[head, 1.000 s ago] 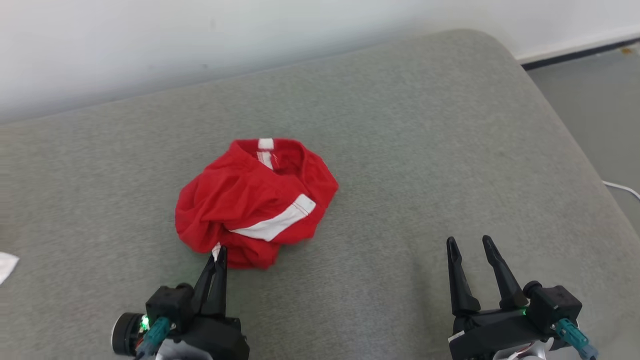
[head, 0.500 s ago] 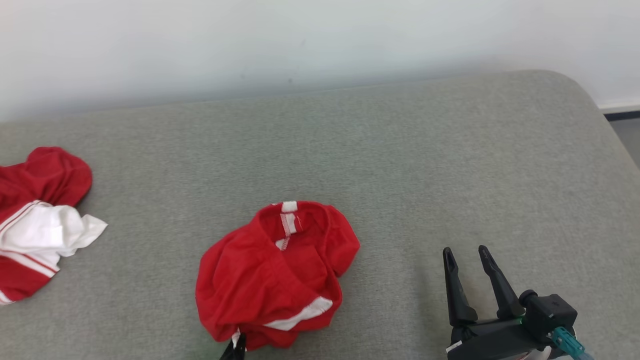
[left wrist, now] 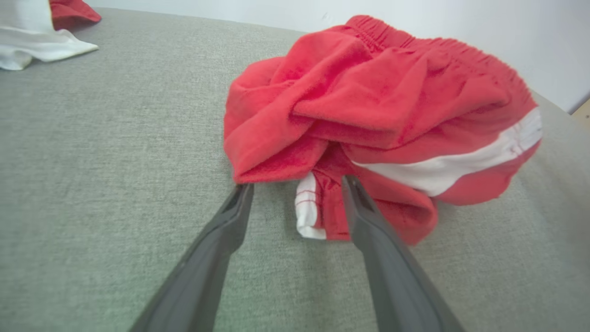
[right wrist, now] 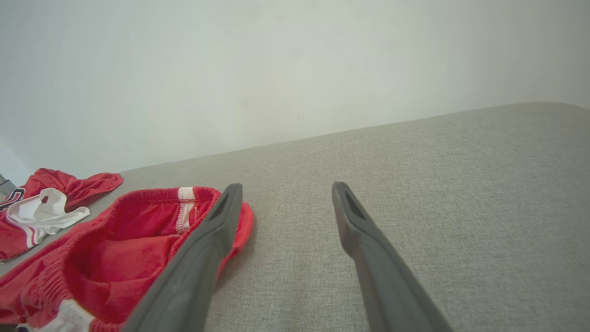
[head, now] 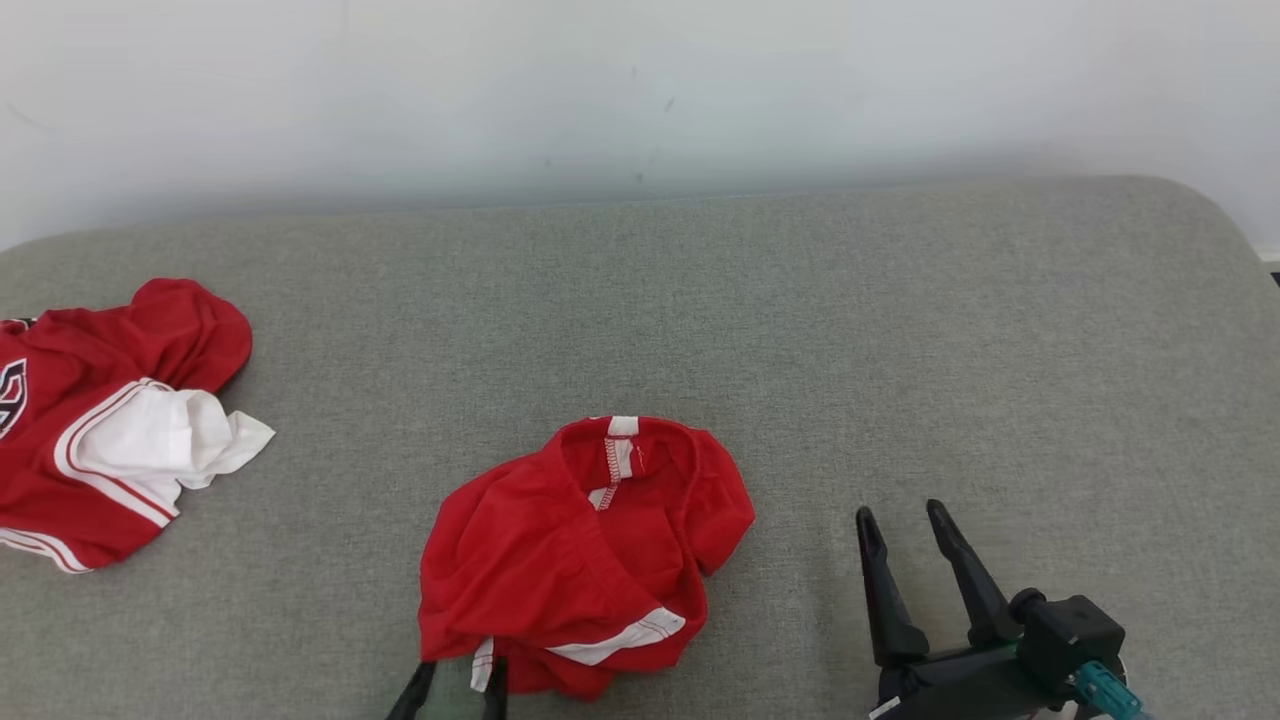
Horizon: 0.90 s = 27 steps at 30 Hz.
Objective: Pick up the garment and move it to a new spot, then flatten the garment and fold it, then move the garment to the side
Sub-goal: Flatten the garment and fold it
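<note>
I expect the red shorts (head: 528, 552) to get longer, their legs dragging behind still rumpled, when I pull the shorts' edge, since the shorts' waistband gapes (head: 636, 486) above bunched legs.
The garment (head: 580, 560) is a pair of red shorts with white side stripes, crumpled in a heap on the grey cushioned surface (head: 850, 330). My left gripper (head: 456, 683) is open at the heap's near edge. In the left wrist view its fingers (left wrist: 230, 221) straddle a white-trimmed hem of the shorts (left wrist: 368, 101) without closing on it. My right gripper (head: 900, 512) is open to the right of the shorts, holding nothing. The right wrist view has the shorts (right wrist: 115, 258) lying left of that gripper (right wrist: 286, 186).
A second garment (head: 100, 430), a red jersey with white parts, lies crumpled at the far left of the surface and also shows as the jersey (right wrist: 46, 212) in the right wrist view. A pale wall (head: 640, 90) runs behind the surface. The surface's right edge curves down.
My left gripper, shut on the shorts' near edge before, has opened and let go. The head camera has turned, bringing the red jersey into view at the left.
</note>
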Motion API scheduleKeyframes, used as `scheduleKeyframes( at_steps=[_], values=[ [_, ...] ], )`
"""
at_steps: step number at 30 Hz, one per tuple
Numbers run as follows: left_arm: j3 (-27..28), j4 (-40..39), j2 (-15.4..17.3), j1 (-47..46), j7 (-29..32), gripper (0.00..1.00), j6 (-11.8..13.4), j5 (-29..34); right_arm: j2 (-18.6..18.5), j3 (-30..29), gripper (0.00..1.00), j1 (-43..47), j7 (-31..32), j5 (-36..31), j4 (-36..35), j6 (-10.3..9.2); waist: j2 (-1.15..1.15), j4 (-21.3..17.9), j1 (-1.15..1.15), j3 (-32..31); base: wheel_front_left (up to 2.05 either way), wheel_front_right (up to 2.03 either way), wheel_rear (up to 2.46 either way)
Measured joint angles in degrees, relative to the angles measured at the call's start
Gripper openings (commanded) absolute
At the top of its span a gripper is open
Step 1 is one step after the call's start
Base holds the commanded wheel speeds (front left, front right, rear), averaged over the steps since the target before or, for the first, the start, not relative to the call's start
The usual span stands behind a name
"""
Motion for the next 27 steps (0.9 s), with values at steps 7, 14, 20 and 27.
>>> scheduleKeyframes(
  at_steps=[7,14,20,27],
  values=[
    [1.9,-4.8,0.0,3.6,0.0,1.00,2.0,-2.8,0.0,3.2,1.00,0.0,0.0,-0.5,-0.7,0.00,0.00,1.1,0.00,0.3,0.00,0.00,0.00],
    [5.3,-10.9,-0.1,4.5,0.0,1.00,4.1,-1.8,-0.7,9.2,1.00,0.0,0.0,-1.7,-0.6,0.00,0.00,2.7,0.01,0.6,0.00,0.00,0.00],
    [8.3,-11.7,-0.1,4.1,0.0,1.00,4.6,-0.8,-5.6,19.5,1.00,-2.0,0.0,-1.2,2.2,0.00,0.00,3.1,0.01,0.6,0.00,0.00,0.00],
    [9.4,-12.0,0.0,3.7,0.0,1.00,5.0,-1.2,-9.5,28.5,1.00,-6.4,0.0,0.9,5.4,0.00,0.00,3.7,0.01,0.3,0.00,0.00,0.00]
  ],
)
